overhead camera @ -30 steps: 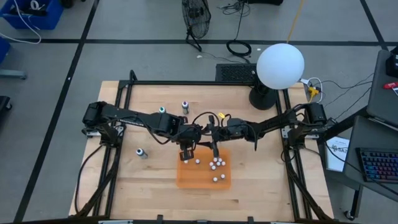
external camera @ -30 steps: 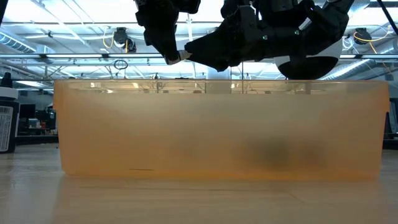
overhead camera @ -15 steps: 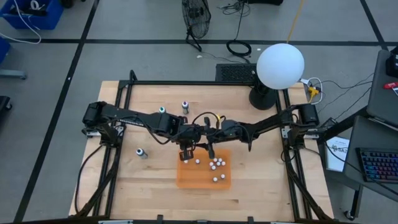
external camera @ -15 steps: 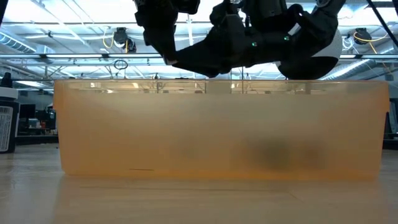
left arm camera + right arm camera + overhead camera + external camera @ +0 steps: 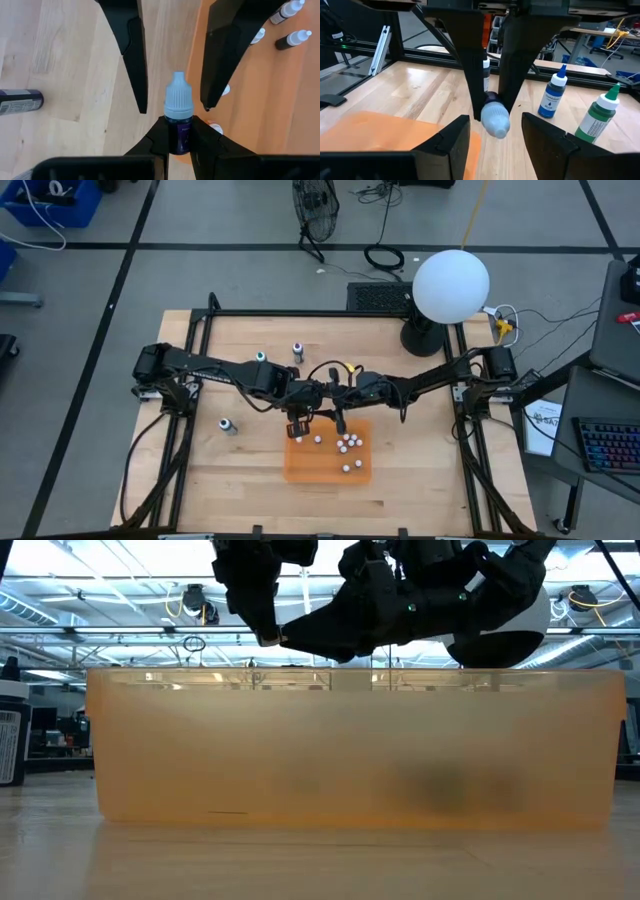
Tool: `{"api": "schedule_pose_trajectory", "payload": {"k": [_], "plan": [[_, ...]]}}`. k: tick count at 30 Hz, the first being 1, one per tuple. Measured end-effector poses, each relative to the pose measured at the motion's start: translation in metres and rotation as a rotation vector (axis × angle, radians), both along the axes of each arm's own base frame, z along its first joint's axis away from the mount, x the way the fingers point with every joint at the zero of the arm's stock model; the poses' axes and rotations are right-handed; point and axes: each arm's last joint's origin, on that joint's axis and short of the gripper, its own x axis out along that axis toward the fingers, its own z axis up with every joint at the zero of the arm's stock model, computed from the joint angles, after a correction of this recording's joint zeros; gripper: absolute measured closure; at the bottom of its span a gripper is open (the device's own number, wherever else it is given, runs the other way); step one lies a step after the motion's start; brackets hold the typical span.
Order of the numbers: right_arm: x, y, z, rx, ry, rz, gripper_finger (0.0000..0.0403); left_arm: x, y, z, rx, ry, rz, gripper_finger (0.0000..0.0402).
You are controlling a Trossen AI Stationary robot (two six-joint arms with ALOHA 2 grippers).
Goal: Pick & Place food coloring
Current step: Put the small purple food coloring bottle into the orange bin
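Observation:
My right gripper should take the cap (image 5: 178, 101) and lower the bottle into the tray, because my left gripper is pinching the bottle's body (image 5: 182, 137) and the bottle's cap end is free.
My left gripper (image 5: 298, 423) hangs over the far left corner of the orange tray (image 5: 300, 470), shut on a small food coloring bottle (image 5: 178, 131) with a dark purple body and a pale blue cap (image 5: 177, 97). My right gripper (image 5: 333, 412) comes level from the table's right and is open. Its two fingers (image 5: 135, 60) stand on either side of the cap with a gap on each side. A blue bottle (image 5: 554, 92) and a green bottle (image 5: 597, 117) stand upright on the table. Another bottle (image 5: 228, 426) is at the table's left. My left gripper pinches the bottle's dark body (image 5: 178, 136) just below the cap between its two fingers (image 5: 470, 60), which come from above, slanting down. The bottle is lifted clear, with its cap end (image 5: 495, 120) pointing toward my right gripper.
Several white-capped bottles (image 5: 347, 444) stand upright in the orange tray, whose wall (image 5: 350, 750) fills the low view. A white globe lamp (image 5: 450, 285) stands at the far right corner. Black frame rails (image 5: 300, 313) run along the table's edges.
My right gripper has crept toward the table's left, closer around the cap of the bottle that my left gripper holds.

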Motion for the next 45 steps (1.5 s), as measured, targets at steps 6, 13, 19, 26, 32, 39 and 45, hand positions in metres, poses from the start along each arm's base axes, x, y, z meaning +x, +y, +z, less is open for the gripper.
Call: {"api": "schedule_pose_trajectory", "payload": {"k": [6,13,19,26,32,39,45], "plan": [[0.000,0.000,0.000,-0.018,-0.007,0.003,0.0242,0.000,0.000,0.000,-0.003,-0.003,0.005,0.0352],[0.000,0.000,0.002,-0.026,-0.022,0.003,0.0267,0.000,0.000,0.000,-0.003,-0.005,0.005,0.0351],[0.000,-0.001,0.002,-0.047,-0.025,0.008,0.0316,0.000,0.000,0.000,-0.002,-0.005,0.004,0.0351],[-0.001,-0.004,0.000,-0.043,0.000,0.069,0.0362,0.002,0.000,0.000,0.012,-0.020,0.002,0.0350],[-0.014,0.004,0.016,-0.091,0.097,0.063,0.0362,0.006,0.000,0.003,0.028,-0.078,0.002,0.0318],[-0.052,0.033,0.053,-0.230,0.327,-0.001,0.0362,0.005,-0.012,0.030,0.126,-0.268,-0.080,0.0267],[-0.062,0.064,0.104,-0.359,0.553,-0.100,0.0362,0.005,-0.025,0.041,0.248,-0.357,-0.180,0.0258]]}}
